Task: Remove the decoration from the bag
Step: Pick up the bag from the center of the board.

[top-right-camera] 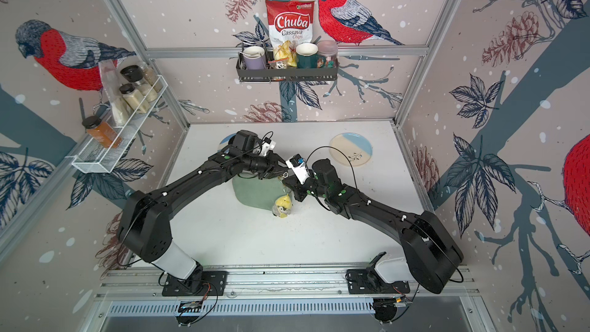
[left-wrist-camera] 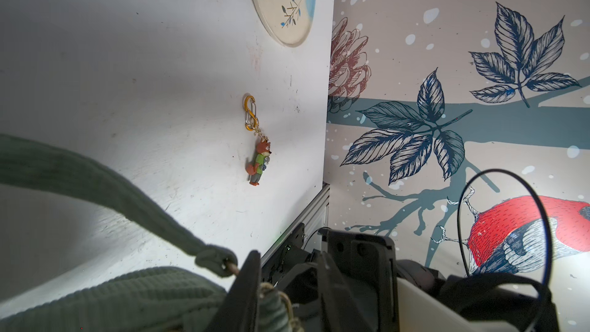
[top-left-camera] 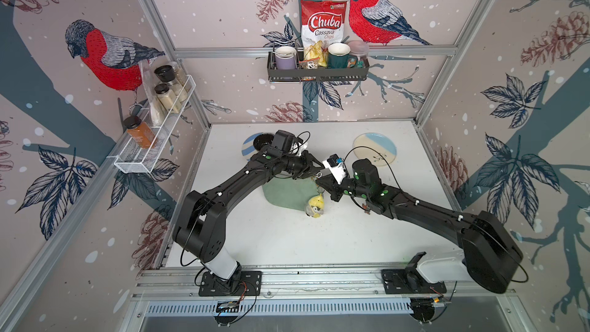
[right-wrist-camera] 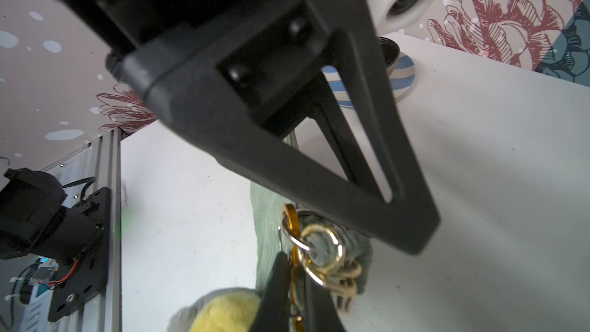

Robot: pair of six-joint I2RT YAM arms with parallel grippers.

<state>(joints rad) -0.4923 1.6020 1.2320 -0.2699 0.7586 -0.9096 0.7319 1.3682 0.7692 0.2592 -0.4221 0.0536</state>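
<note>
I should back my left gripper off and close it where the orange clip meets the ring (right-wrist-camera: 291,223), because the bag's ringed fabric end (left-wrist-camera: 274,300) sits between its fingers.
The sage-green bag (top-left-camera: 284,194) (top-right-camera: 252,193) lies mid-table in both top views, its strap (left-wrist-camera: 111,186) arching up. A yellow plush decoration (top-left-camera: 316,206) (top-right-camera: 282,206) (right-wrist-camera: 226,311) hangs from an orange clip (right-wrist-camera: 292,218) hooked through the gold ring (right-wrist-camera: 342,250) at the bag's corner. My right gripper (top-left-camera: 319,183) (right-wrist-camera: 295,266) is shut on that orange clip. My left gripper (top-left-camera: 314,172) (left-wrist-camera: 287,260) reaches the same corner with its jaws apart. The bag's ringed fabric end (left-wrist-camera: 274,311) sits between them, against one finger.
A fox keychain (left-wrist-camera: 260,161) with its own orange clip lies loose on the table, right of the bag. A cream-and-blue plate (top-left-camera: 375,150) sits back right. A striped plate (top-left-camera: 247,151) holding a black bowl (top-left-camera: 262,142) sits back left. Wall racks hang above.
</note>
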